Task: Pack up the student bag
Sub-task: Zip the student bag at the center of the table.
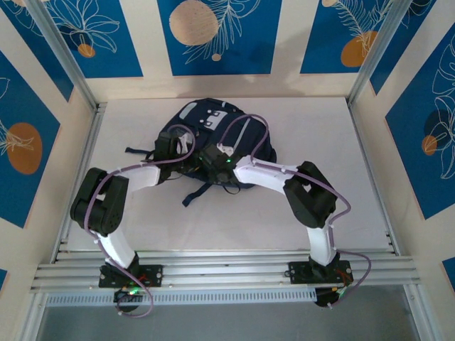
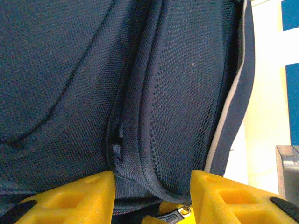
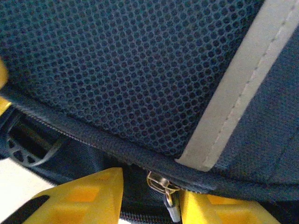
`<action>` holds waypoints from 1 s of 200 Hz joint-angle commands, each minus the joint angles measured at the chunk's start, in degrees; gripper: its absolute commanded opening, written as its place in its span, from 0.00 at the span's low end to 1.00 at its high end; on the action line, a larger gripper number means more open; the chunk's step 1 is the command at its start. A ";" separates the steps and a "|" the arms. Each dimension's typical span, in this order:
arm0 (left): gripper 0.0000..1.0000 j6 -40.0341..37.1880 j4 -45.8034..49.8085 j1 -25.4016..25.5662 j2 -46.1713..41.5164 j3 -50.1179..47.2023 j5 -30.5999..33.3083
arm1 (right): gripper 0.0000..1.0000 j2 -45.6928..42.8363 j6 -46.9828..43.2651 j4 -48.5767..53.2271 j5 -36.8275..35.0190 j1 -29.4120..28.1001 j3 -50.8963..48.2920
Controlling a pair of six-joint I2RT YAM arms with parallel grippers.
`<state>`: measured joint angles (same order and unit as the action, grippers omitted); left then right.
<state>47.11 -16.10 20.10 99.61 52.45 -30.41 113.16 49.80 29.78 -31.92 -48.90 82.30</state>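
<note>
Both grippers crowd the bag's near side (image 1: 206, 124), where the zip (image 3: 142, 161) runs below the grey stripe, so next I'll pinch the bag's edge with my left gripper and draw the zip pull along with my right.
The student bag (image 1: 213, 121), dark navy with pale grey trim and a white patch, lies in the middle of the white table, and both arms reach in to its near edge. In the left wrist view my left gripper (image 2: 152, 198) is open around a fold of the bag's mesh fabric (image 2: 154, 154), which spans the gap from one yellow finger (image 2: 84, 198) to the other; a zipper pull (image 2: 177, 216) shows just below. My right gripper (image 3: 152, 198) stands open at the zip line under the grey stripe (image 3: 233, 93). A metal zipper pull (image 3: 170, 205) hangs between its fingers, against the right finger (image 3: 215, 210).
A dark strap (image 1: 193, 195) trails from the bag toward the near side. Bare table (image 1: 327, 142) lies to the right and left of the bag. Aluminium rails (image 1: 227, 266) run along the near edge, and blue-patterned walls close in the other sides.
</note>
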 commanded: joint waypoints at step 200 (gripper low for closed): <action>0.00 1.48 -3.46 3.13 10.07 6.62 0.72 | 0.00 -10.49 -24.93 4.73 26.35 6.60 -7.46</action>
<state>52.07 -19.40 22.61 109.65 59.42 -32.99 107.90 33.23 25.34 -15.46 -42.15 75.92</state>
